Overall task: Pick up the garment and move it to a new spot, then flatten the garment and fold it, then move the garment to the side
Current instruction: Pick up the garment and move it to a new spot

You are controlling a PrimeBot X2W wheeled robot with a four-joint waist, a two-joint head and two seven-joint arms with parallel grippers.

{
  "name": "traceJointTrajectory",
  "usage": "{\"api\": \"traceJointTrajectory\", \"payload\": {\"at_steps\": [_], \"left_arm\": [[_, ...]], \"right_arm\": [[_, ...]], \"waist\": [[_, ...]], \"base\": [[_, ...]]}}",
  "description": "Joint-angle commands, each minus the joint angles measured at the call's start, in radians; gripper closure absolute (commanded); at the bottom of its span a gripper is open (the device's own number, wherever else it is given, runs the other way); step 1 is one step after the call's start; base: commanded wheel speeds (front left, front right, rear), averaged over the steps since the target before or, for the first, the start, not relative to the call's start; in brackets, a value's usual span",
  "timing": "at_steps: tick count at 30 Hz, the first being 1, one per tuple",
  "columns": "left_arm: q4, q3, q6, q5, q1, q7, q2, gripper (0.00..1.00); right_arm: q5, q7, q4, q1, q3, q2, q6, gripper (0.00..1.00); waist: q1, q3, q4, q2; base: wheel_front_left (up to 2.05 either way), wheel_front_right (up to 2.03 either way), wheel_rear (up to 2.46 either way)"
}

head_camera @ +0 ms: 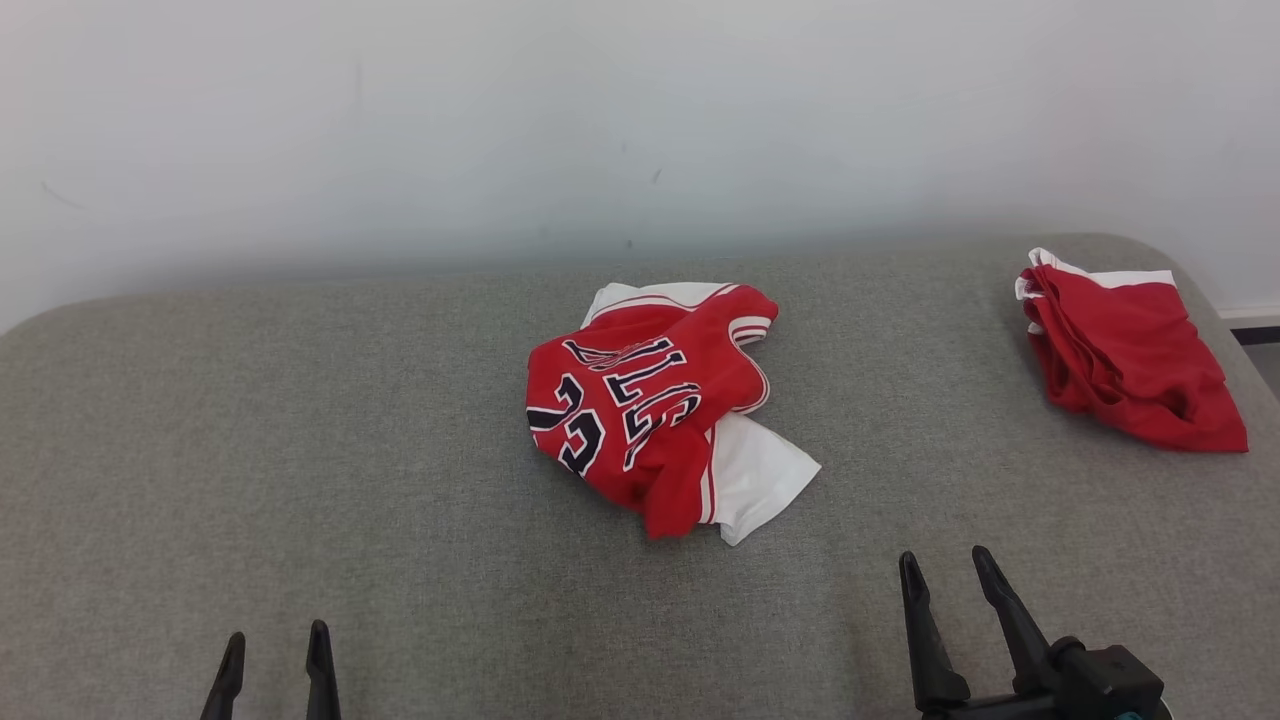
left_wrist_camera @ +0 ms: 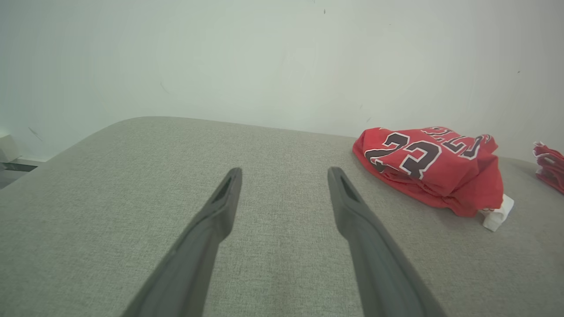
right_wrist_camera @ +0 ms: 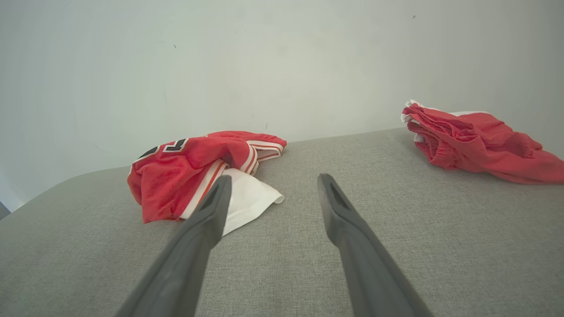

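The jersey's striped neckline (head_camera: 751,348) is bunched up. The red jersey (head_camera: 648,396) will open out when I pull the jersey's white sleeve, and its far shoulder will stay behind.
A crumpled red jersey garment (head_camera: 645,410) with dark numbers and a white part lies in the middle of the grey padded surface (head_camera: 300,450). The left wrist view has the garment (left_wrist_camera: 432,165) at the right; the right wrist view has the garment (right_wrist_camera: 194,171) at the left. My left gripper (head_camera: 272,645) stands open at the lower left, well short of it and holding nothing. The right gripper (head_camera: 945,565) is open at the lower right, a little nearer than the garment and to its right. Its fingers (right_wrist_camera: 211,207) hold nothing.
A second bunched red and white cloth (head_camera: 1125,350) lies at the far right of the surface, near its rounded edge. A pale wall (head_camera: 600,120) rises right behind the surface. Floor shows past the right edge.
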Motion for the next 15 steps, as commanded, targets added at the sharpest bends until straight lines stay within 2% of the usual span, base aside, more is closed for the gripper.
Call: {"api": "traceJointTrajectory", "payload": {"at_steps": [1, 15], "left_arm": [[-0.002, -0.002, -0.003, -0.005, 0.007, -0.002, -0.002, 0.0], [0.002, -0.007, -0.004, -0.002, 0.006, -0.002, -0.002, 0.0]], "right_arm": [[-0.002, 0.0, 0.002, 0.007, 0.001, 0.001, -0.002, 0.0], [-0.003, 0.0, 0.007, 0.006, 0.004, 0.001, -0.002, 0.0]], "waist": [[0.0, 0.001, -0.001, 0.0], [0.0, -0.003, -0.005, 0.0]], "base": [[0.0, 0.0, 0.0], [0.0, 0.0, 0.0]]}}
